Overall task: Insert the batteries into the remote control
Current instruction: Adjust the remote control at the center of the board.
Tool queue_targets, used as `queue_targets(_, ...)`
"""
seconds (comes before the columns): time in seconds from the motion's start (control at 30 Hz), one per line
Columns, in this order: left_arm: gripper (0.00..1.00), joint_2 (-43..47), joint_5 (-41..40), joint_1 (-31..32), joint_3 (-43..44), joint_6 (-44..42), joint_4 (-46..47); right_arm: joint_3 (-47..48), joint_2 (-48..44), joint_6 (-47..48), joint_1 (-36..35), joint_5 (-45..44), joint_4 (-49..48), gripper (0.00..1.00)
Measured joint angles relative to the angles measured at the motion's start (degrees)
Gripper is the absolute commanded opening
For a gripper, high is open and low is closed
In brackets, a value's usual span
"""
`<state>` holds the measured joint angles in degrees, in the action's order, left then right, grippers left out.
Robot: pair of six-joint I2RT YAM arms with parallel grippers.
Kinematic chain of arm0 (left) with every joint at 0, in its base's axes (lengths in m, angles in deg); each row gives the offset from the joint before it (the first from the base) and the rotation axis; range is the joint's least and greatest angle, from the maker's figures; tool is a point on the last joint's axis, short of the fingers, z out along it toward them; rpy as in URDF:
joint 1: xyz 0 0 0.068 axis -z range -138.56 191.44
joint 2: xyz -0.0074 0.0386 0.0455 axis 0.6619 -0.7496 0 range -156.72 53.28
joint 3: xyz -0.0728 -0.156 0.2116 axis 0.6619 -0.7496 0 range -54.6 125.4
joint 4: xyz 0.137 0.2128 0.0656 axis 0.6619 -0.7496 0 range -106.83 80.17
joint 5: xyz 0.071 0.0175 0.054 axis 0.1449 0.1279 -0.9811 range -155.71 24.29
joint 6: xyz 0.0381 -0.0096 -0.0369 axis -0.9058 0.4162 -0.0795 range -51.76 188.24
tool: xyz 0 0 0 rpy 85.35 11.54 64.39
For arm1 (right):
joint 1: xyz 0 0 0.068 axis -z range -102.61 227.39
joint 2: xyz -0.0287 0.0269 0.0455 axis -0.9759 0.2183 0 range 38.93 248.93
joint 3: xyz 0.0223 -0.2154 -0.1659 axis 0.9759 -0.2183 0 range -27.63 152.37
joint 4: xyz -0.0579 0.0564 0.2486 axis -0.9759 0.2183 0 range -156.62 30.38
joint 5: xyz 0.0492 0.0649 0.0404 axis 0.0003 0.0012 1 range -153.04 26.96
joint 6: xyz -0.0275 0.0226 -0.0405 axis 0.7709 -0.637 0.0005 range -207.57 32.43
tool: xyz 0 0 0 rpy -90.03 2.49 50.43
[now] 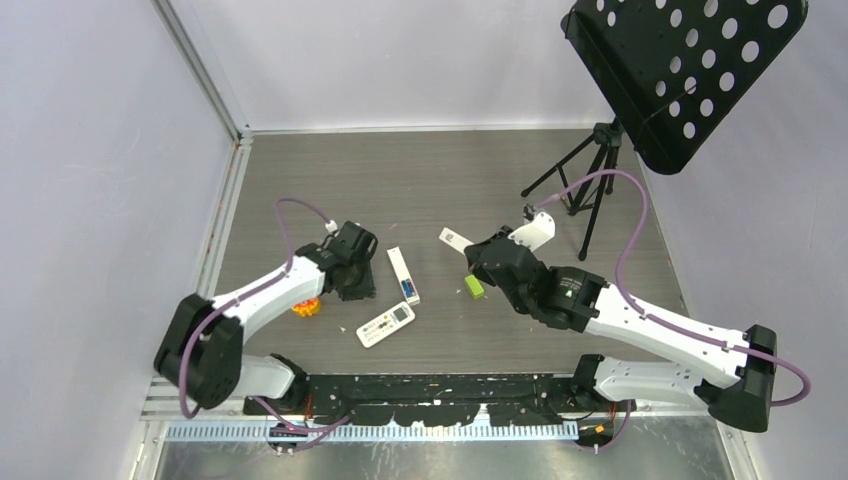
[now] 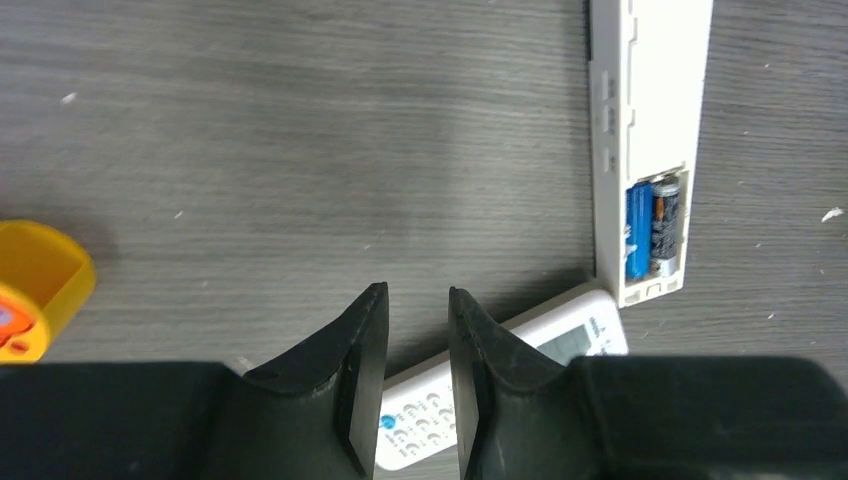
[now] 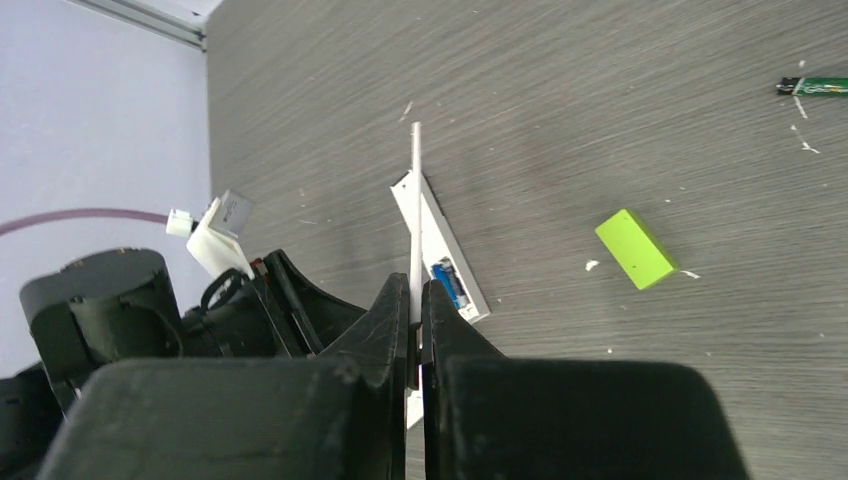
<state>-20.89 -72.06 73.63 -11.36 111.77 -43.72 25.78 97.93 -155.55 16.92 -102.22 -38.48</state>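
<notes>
I should first have my left gripper turn the remote's open compartment (image 1: 408, 288) toward the battery cover (image 1: 454, 240) in my right gripper, since the white remote is crooked to it.
A long white remote (image 1: 403, 274) lies back-up with its compartment open. A blue battery (image 2: 638, 230) and a greyish battery (image 2: 665, 222) sit side by side in it; the blue one also shows in the right wrist view (image 3: 447, 281). My left gripper (image 2: 415, 292) is open and empty, just left of that remote and above a second, face-up remote (image 2: 560, 335). My right gripper (image 3: 416, 285) is shut on a thin white battery cover (image 3: 415, 200), held edge-on right of the remote. A dark slim battery (image 3: 812, 87) lies apart.
A bright green block (image 1: 474, 286) lies near the right gripper (image 1: 472, 252). An orange object (image 1: 307, 306) sits beside the left arm. A black music stand (image 1: 680, 70) on a tripod (image 1: 590, 190) stands at the back right. Walls close off the left and back.
</notes>
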Motion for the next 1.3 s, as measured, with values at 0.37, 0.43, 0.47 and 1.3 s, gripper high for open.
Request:
queue_targets(0.37, 0.32, -17.8, 11.3, 0.0, 10.6, -4.2, 6.5, -3.6, 1.8, 1.3, 7.3, 8.0, -2.1, 0.00)
queue_targets(0.43, 0.32, -20.1, 13.1, 0.0, 11.9, -4.3, 7.6, -8.2, 1.8, 0.7, 10.9, 13.6, -4.9, 0.00)
queue_targets(0.47, 0.33, -21.1, 13.9, 0.0, 12.5, -4.2, 8.1, -9.2, 1.8, 0.6, 12.5, 14.7, -5.2, 0.00)
queue_targets(1.3, 0.89, -11.8, 20.7, -13.2, 9.5, 0.6, 18.3, -16.8, 12.8, -0.8, 24.8, 44.0, -33.9, 0.00)
